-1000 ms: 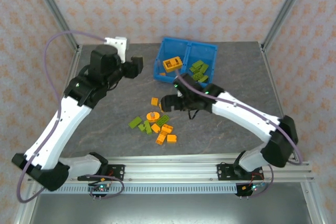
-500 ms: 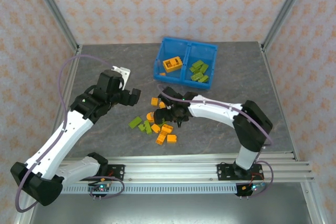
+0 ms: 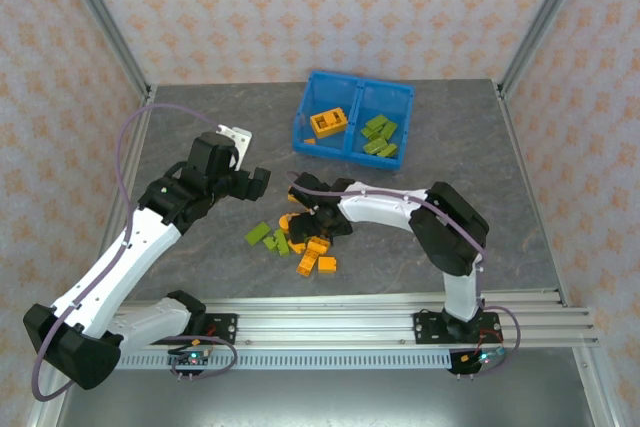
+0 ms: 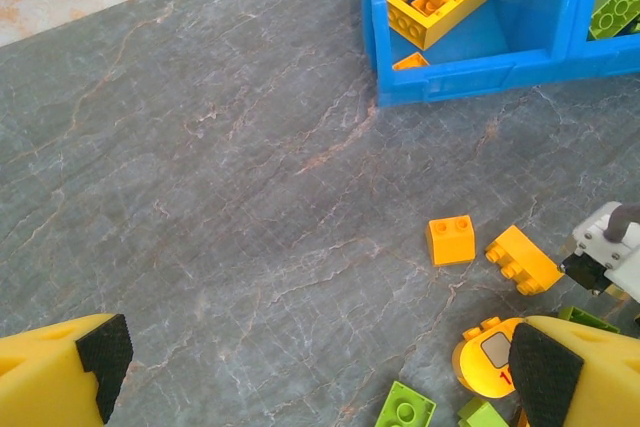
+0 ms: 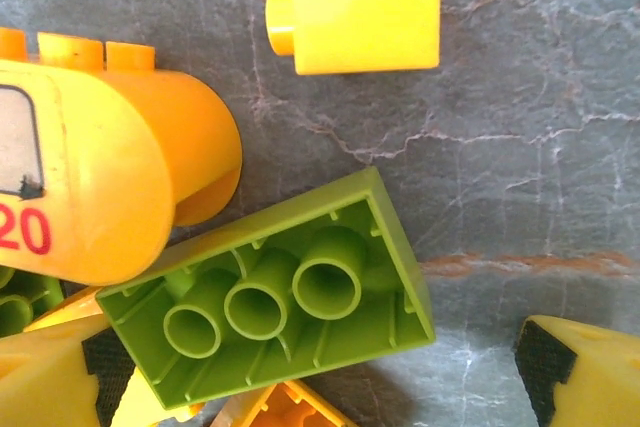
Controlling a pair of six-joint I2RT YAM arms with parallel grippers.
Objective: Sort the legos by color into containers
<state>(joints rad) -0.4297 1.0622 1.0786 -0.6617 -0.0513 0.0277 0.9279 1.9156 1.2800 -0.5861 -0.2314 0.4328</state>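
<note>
The lime green brick lies slanted against the orange pieces. My right gripper should grip it by its ends and pull it free before picking it up.
Orange and lime green legos lie in a loose pile at the table's middle front. My right gripper is down in that pile, open, its fingers either side of an upside-down lime green brick without touching it. A rounded orange piece marked 20 leans on that brick. My left gripper hovers open and empty left of the pile. The blue bin stands behind, with an orange frame in its left compartment and green bricks in its right.
In the left wrist view, two orange bricks lie apart from the pile, toward the bin's front wall. A green brick sits near the left gripper's right finger. Metal frame posts stand at the back corners.
My right arm has swung from beside the bin down and left into the pile. My left arm has come forward from the back left and lowered toward the pile.
</note>
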